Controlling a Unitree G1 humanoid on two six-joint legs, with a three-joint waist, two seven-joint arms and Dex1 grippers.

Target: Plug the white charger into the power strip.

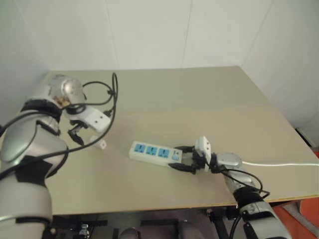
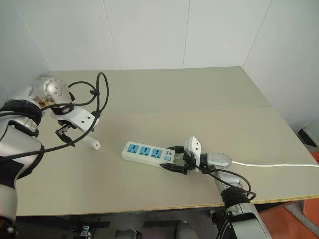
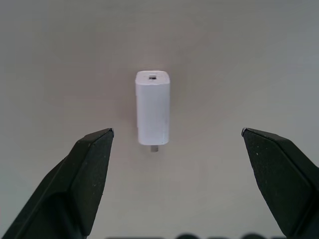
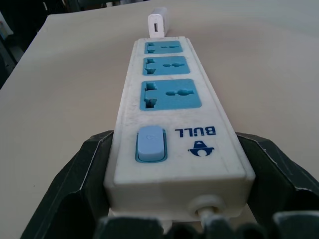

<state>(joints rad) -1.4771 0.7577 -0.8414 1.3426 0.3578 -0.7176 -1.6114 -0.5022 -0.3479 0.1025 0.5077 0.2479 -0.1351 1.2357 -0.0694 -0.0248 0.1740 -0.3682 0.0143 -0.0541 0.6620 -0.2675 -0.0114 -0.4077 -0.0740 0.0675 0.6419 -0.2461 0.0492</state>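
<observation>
The charger's prong [image 3: 154, 148] points straight out opposite the port, so the white charger [image 1: 99, 143] will stand upright with its port up when the robot pushes it into the power strip.
The white charger [image 3: 152, 108] lies flat on the beige table, left of the power strip [image 1: 152, 151]. My left gripper [image 3: 177, 133] hangs open just above it, pointing down, one black finger to either side and neither touching it. The charger [image 1: 101, 144] is a short gap away from the strip's far end. The strip, white with three blue sockets, lies near the table's front. My right gripper [image 1: 185, 160] is shut on its switch end, its fingers [image 4: 89, 174] pressed against both long sides. From the right wrist, the charger [image 4: 158, 24] shows beyond the strip [image 4: 167, 99].
The strip's white cord [image 1: 284, 164] runs right across the table to its right edge. White walls close the table's back and right sides. The table's front edge [image 1: 174, 206] lies just below the right gripper. Bare tabletop stretches behind the strip.
</observation>
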